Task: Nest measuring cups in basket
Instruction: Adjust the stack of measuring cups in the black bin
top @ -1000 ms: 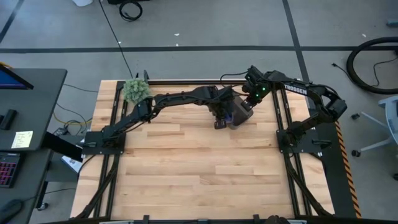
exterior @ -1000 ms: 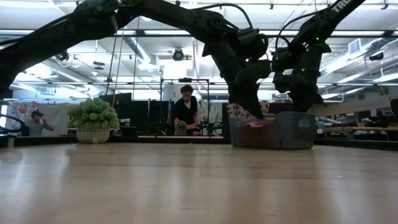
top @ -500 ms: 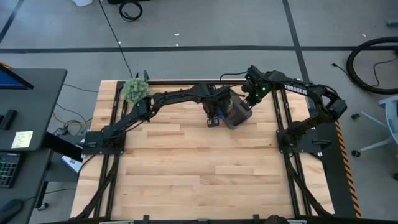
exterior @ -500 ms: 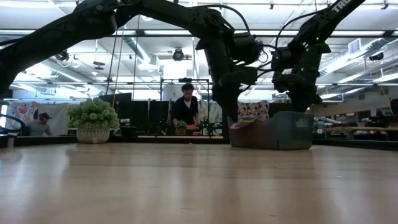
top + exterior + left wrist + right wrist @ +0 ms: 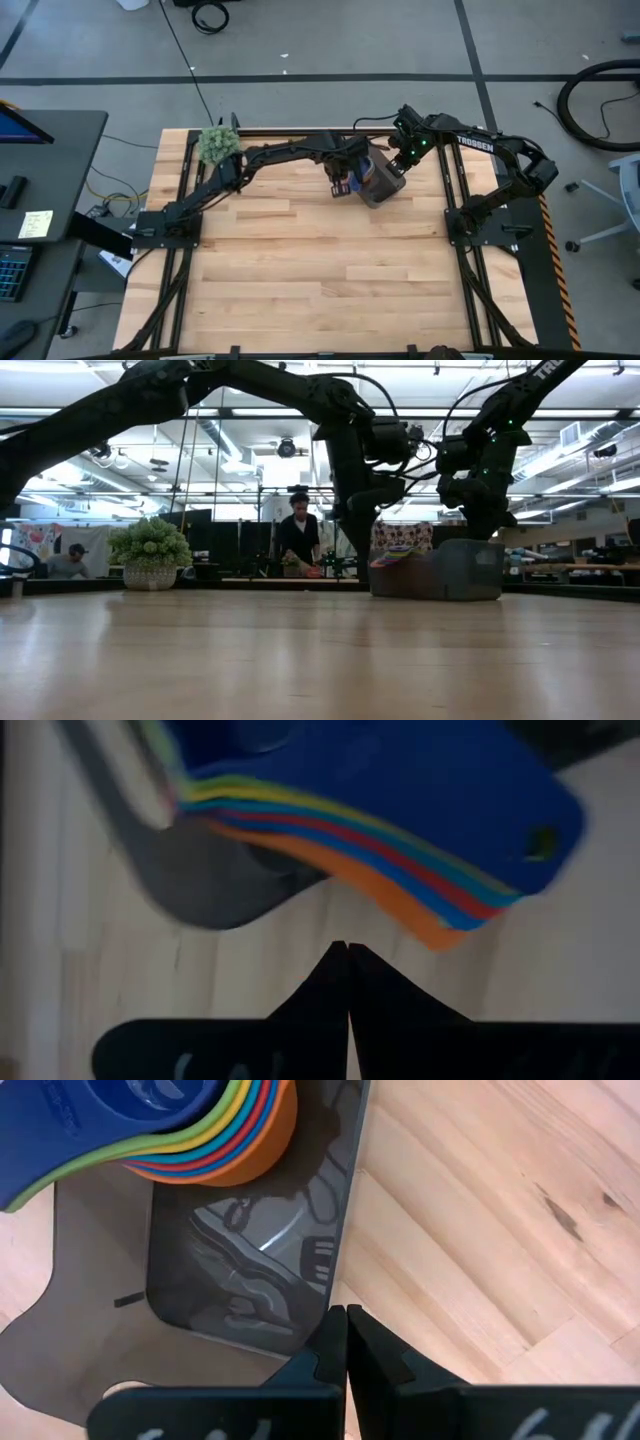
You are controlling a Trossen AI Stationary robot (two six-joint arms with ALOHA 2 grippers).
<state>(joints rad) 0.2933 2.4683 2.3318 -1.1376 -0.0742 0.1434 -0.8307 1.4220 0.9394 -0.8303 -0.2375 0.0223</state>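
Next, my left gripper pushes the handle ends [image 5: 495, 900] inward while my right gripper holds the basket, because the measuring cups' handles [image 5: 345, 845] stick out over the basket's side.
The dark grey basket [image 5: 378, 185] stands on the table toward its far right. The measuring cups [image 5: 200, 1140] sit nested in it, a dark blue one on top and orange at the bottom. Their stacked flat handles [image 5: 440, 890] jut out over the basket's left wall [image 5: 397, 554]. My left gripper [image 5: 340, 188] hangs shut just left of the basket, its tips [image 5: 347, 948] below the handles and clear of them. My right gripper [image 5: 398, 168] is shut at the basket's far right wall. My right gripper pinches the top edge of the basket's thin wall [image 5: 338, 1295] between its two fingers. It comes from above, slanting down, with the fingertips [image 5: 482, 536] at the rim. The basket stands flat on the table.
A fuzzy green plant ball [image 5: 218, 146] sits at the table's far left corner. Black frame rails [image 5: 455, 190] run along both sides. The near half of the table [image 5: 320, 280] is bare wood. A person [image 5: 298, 540] stands in the room beyond.
My left gripper has drawn back from over the cups toward the table's left, tipping steeper, and now hangs beside the basket. The cups' handles, earlier hidden behind its fingers, now show over the basket's left wall.
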